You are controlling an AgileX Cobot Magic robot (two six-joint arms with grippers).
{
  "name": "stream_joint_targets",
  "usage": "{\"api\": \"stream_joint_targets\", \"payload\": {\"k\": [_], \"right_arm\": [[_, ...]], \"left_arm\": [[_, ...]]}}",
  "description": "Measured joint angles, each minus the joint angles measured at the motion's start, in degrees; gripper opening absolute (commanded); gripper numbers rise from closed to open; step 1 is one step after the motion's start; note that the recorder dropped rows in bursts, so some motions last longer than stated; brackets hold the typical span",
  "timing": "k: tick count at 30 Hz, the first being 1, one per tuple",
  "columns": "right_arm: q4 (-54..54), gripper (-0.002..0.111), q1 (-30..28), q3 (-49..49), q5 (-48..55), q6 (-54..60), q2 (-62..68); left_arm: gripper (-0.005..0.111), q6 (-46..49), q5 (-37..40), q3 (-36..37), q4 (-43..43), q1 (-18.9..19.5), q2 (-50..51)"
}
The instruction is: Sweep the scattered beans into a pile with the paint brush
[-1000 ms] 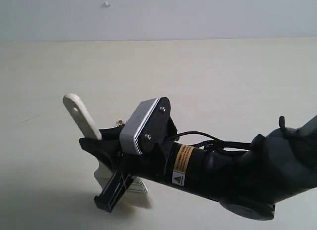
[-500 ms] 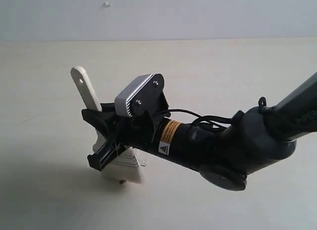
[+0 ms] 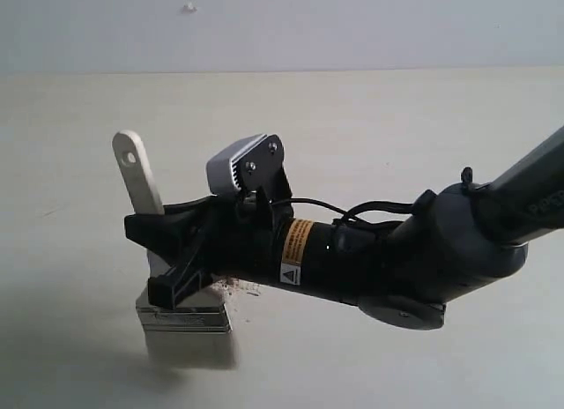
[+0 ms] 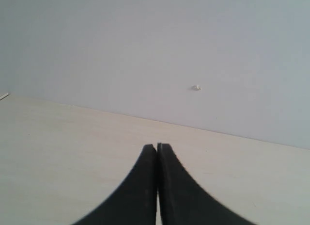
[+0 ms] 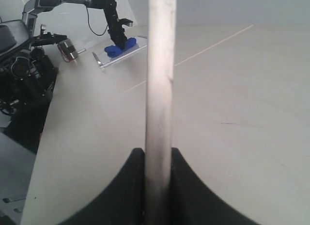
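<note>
The bristles (image 3: 189,347) are down beyond the near edge of the beans, so next my right gripper raises the paint brush and moves it back to the scattered beans (image 3: 236,290).
The paint brush (image 3: 132,175) stands nearly upright, its pale handle with the hole on top. Its silver ferrule (image 3: 182,317) and cream bristles (image 3: 189,343) are down on the tabletop. My right gripper (image 3: 148,259) reaches in from the right and is shut on the handle (image 5: 160,89), one black finger on each side. A few reddish-brown beans (image 3: 231,284) with pale crumbs lie just right of the ferrule, partly hidden under the arm. My left gripper (image 4: 157,146) is shut and holds nothing; it hovers over bare table facing the wall.
The pale tabletop (image 3: 397,136) runs back to a grey wall (image 3: 352,26). The right wrist view shows, far off, another black robot arm (image 5: 104,11), a blue object on a clear plate (image 5: 118,49) and a metal cylinder (image 5: 68,49).
My right arm has swung the brush leftwards and set it more upright. The bristles have come down left of the beans, which are still partly hidden.
</note>
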State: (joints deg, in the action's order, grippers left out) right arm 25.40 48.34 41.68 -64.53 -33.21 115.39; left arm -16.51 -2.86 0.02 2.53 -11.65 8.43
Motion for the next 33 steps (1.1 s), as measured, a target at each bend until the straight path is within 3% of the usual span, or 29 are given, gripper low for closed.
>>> {"api": "stream_joint_targets", "payload": {"k": [12, 21, 33], "right_arm": [[1.74, 0.0, -6.98, 0.0, 3.93, -7.17, 0.0], [7.03, 0.0, -7.19, 0.0, 9.17, -10.07, 0.0], [0.8, 0.0, -7.19, 0.95, 11.67, -2.77, 0.0]], "left_arm": [[0.0, 0.0, 0.0, 0.0, 0.0, 0.0, 0.0], [0.0, 0.0, 0.0, 0.0, 0.0, 0.0, 0.0], [0.0, 0.0, 0.0, 0.0, 0.0, 0.0, 0.0]]}}
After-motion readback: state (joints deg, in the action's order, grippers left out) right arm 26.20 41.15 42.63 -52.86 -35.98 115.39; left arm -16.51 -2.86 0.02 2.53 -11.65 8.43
